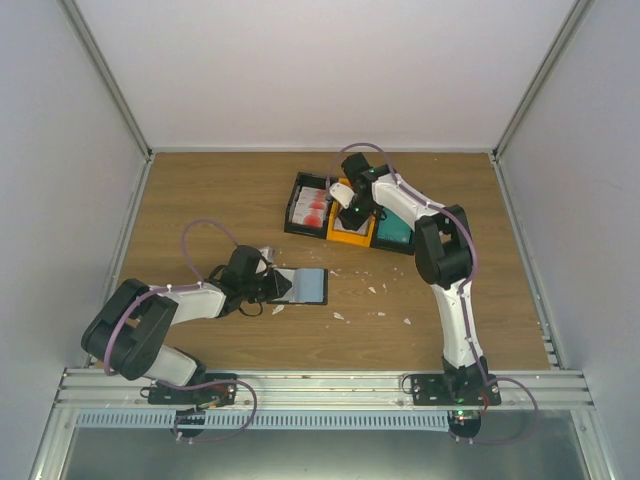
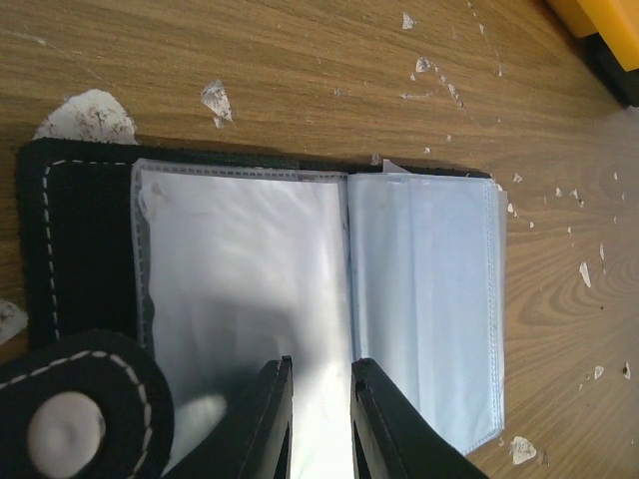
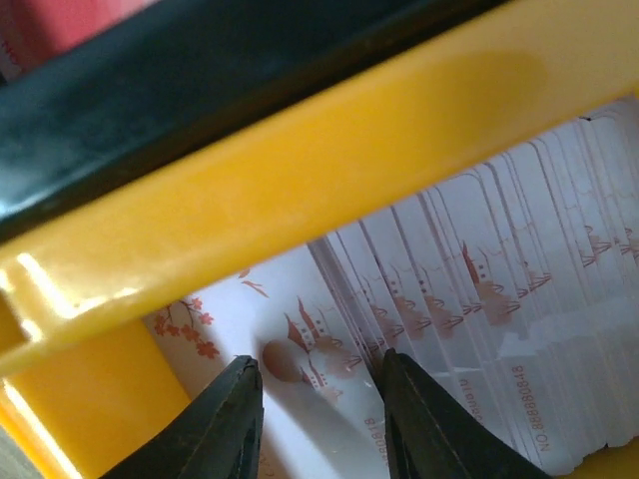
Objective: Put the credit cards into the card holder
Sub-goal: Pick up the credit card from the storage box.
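The front card [image 3: 285, 334] is leaning back on the other cards, so next my right gripper tilts the card's top edge toward the orange tray's end [image 3: 122, 394] before it pinches the card.
The card holder [image 1: 305, 287] lies open on the table, black outside with bluish-grey clear sleeves [image 2: 300, 259]. My left gripper [image 1: 265, 285] hovers over its left page with the jaws a narrow gap apart and nothing seen between them [image 2: 319, 371]. My right gripper [image 1: 350, 215] is open inside the orange tray [image 1: 348, 234]. Its fingertips [image 3: 240, 399] straddle the front cards of a stack of whitish credit cards [image 3: 519, 259] with red pagoda prints. More red-and-white cards [image 1: 312, 205] stand in the black tray, and teal ones [image 1: 393, 232] on the right.
The holder's black snap tab [image 2: 65, 429] lies by my left fingers. White scraps [image 1: 375, 290] are scattered on the wood between the holder and the trays. The orange tray's wall [image 3: 300, 150] runs close above my right fingers. Enclosure walls ring the table.
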Motion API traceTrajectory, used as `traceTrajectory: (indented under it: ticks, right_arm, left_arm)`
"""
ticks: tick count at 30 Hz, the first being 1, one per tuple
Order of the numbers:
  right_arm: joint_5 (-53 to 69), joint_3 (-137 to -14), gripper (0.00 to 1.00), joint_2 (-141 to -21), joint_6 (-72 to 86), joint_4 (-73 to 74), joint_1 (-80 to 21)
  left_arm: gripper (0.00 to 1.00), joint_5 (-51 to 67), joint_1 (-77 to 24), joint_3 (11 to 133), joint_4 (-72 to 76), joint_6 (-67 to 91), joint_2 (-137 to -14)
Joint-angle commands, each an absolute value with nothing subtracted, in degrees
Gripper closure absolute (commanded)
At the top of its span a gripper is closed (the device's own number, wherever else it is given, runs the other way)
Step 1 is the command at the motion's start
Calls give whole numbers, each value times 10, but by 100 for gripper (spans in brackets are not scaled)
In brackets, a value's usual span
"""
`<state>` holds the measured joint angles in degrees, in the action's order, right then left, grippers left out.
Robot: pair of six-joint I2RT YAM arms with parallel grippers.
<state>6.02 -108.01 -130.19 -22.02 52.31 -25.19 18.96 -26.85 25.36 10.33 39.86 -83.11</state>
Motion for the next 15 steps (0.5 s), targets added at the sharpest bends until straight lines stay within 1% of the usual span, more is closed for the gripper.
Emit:
traceTrajectory:
  ticks: [1, 8, 15]
  right_arm:
    - [56, -1084, 67, -1311, -221, 553, -248]
    - [80, -1067, 74, -1278, -220, 552, -250]
    - [95, -1048, 77, -1262, -217, 548, -250]
  left_arm:
    - [80, 188, -264, 242, 117, 392, -831]
    - [80, 191, -264, 240, 121, 394, -832]
    - [80, 189, -263, 236, 121, 393, -828]
